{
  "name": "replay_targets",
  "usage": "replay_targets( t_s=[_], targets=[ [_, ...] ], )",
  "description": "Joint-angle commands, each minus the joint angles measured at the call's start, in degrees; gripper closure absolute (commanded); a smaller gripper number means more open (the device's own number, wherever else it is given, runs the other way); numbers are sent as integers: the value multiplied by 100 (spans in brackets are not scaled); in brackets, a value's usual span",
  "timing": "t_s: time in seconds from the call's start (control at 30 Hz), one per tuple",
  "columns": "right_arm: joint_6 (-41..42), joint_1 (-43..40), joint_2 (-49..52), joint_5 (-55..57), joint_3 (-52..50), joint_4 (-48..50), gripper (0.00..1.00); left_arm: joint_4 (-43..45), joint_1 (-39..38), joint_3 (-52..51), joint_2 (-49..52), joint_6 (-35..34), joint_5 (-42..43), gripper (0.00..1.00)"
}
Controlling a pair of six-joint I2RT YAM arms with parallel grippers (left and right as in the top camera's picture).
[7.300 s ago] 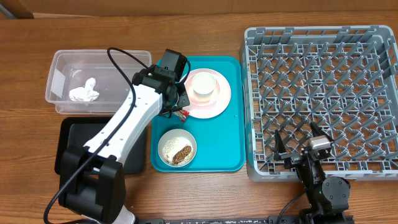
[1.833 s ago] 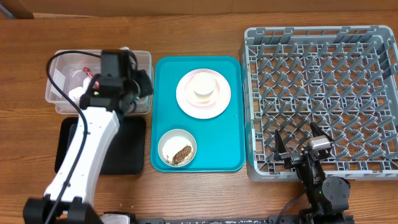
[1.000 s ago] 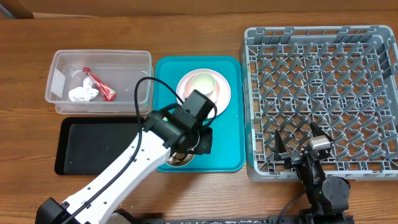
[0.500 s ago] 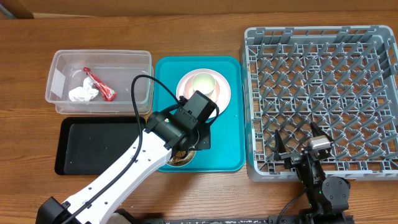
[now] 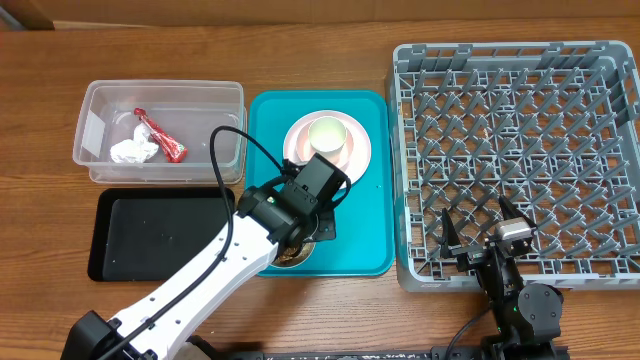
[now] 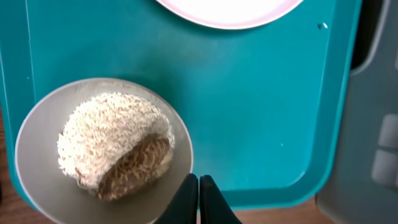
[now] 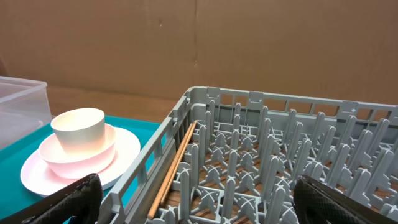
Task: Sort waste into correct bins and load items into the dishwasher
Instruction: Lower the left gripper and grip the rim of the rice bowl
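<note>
The grey bowl's rim (image 6: 192, 153) is below my left gripper, which is shut and empty, so next I open that gripper, lower its fingers astride the bowl's rim (image 6: 190, 169) and grip before lifting.
My left gripper (image 6: 199, 200) is shut, its tips at the right rim of the grey bowl (image 6: 43, 168), with nothing visible between them. The bowl holds whitish rice and brown crumbs (image 6: 112, 140). From overhead, the left gripper (image 5: 312, 232) covers most of that bowl (image 5: 278, 256). A white cup (image 5: 326, 133) stands on the pink-white plate (image 5: 357, 165). The clear tub (image 5: 100, 160) holds the red wrapper (image 5: 160, 137) and the white tissue (image 5: 132, 151). The black tray (image 5: 150, 240) lies below it. My right gripper (image 7: 199, 208) is open over the near edge of the grey dish rack (image 7: 261, 149).
Bowl and plate sit on a teal serving tray (image 5: 370, 250). The dish rack (image 5: 520, 150) fills the right side. A wooden stick (image 7: 177, 165) lies along the rack's left inner wall. The right gripper (image 5: 480, 240) rests at the rack's front edge.
The left arm swung from the clear tub, where the wrapper now lies, to the bowl of rice. In the last second it only shifted slightly. The right arm has not moved.
</note>
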Motion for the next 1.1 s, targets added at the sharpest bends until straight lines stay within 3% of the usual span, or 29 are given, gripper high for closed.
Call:
replay_targets(
  t_s=[0.0, 0.33, 0.57, 0.83, 1.07],
  targets=[
    [-2, 31, -68, 55, -61, 42, 0, 225, -15, -269, 31, -109, -258, 93],
    [-2, 31, -68, 55, -61, 42, 0, 835, -15, -894, 31, -81, -251, 83],
    [-2, 31, -68, 55, -61, 42, 0, 839, -15, -918, 31, 157, -210, 69],
    [-2, 31, -68, 55, -61, 42, 0, 1005, -15, -925, 149, 828, 94, 67],
    [-2, 31, -68, 55, -61, 42, 0, 1058, -9, -922, 511, 903, 203, 68]
  ],
)
